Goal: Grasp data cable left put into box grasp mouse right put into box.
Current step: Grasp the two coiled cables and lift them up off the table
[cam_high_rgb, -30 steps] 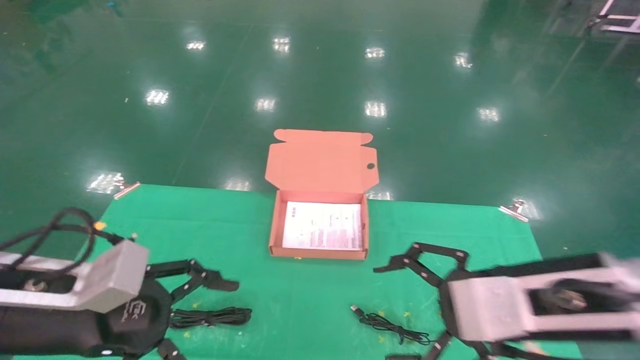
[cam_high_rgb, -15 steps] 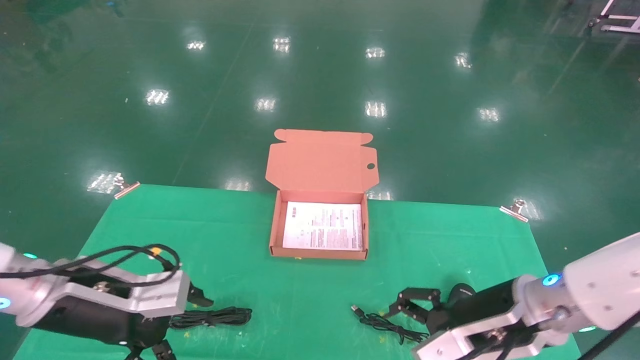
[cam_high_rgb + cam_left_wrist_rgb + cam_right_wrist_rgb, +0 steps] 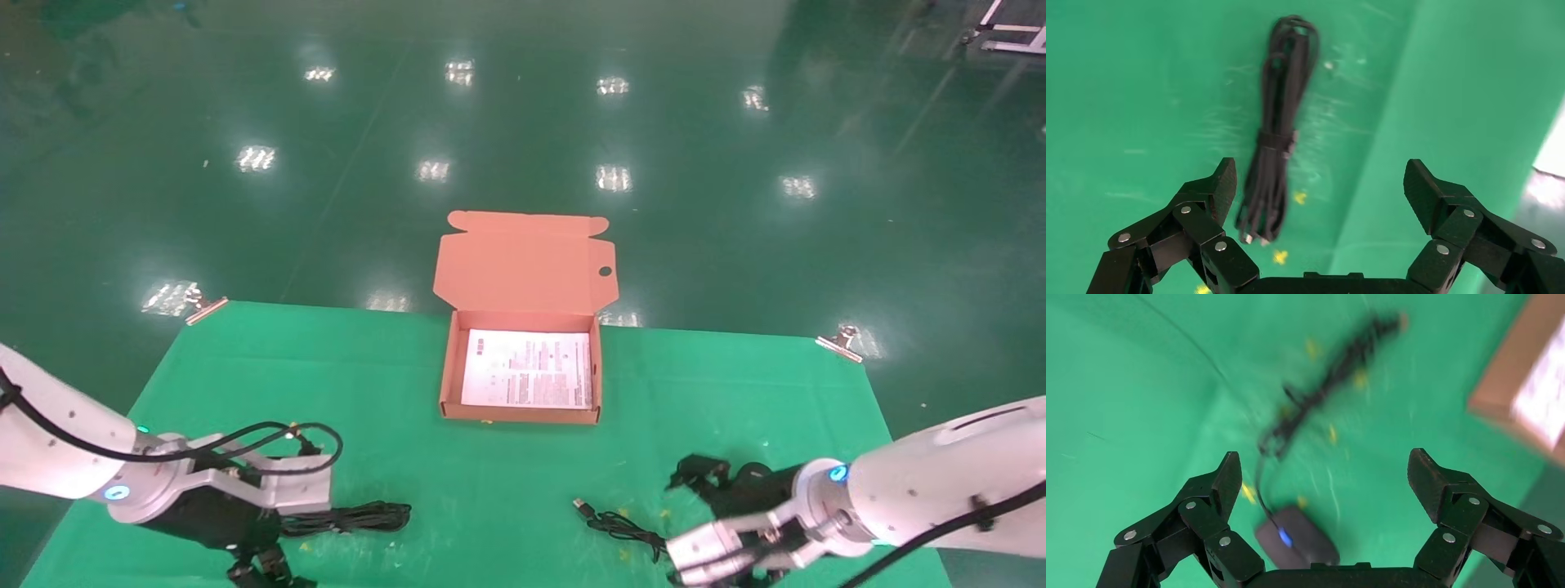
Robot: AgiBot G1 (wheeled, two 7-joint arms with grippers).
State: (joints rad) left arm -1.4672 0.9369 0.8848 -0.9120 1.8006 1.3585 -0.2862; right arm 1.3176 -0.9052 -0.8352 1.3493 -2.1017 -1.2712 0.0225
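The mouse's bundled cord (image 3: 619, 527) is lying free in front of my open right gripper. I keep going down until my two fingers are on either side of the near loops (image 3: 1273, 442), and then close them.
The data cable (image 3: 351, 516) lies as a slim black bundle on the green mat, front left. In the left wrist view the cable (image 3: 1278, 141) runs away from my open left gripper (image 3: 1321, 180), its near end beside one fingertip. In the head view the left gripper (image 3: 276, 541) hovers at the cable's left end. The black mouse (image 3: 1297, 542) with a blue light sits below my open right gripper (image 3: 1324, 468), close to its palm. In the head view the right gripper (image 3: 699, 487) partly hides the mouse. The open orange-brown box (image 3: 448, 384) stands mid-mat, holding only its white sheet.
The mouse's loose cord with USB plug (image 3: 621, 527) trails left of the right gripper. The box lid (image 3: 523, 261) stands open at the back. Metal clips (image 3: 842, 343) pin the mat's far corners. The table's front edge is near both grippers.
Both arms have swung round and dropped low. The left gripper has come over the cable's left end, the right gripper over the mouse. Cable, cord and box have not moved.
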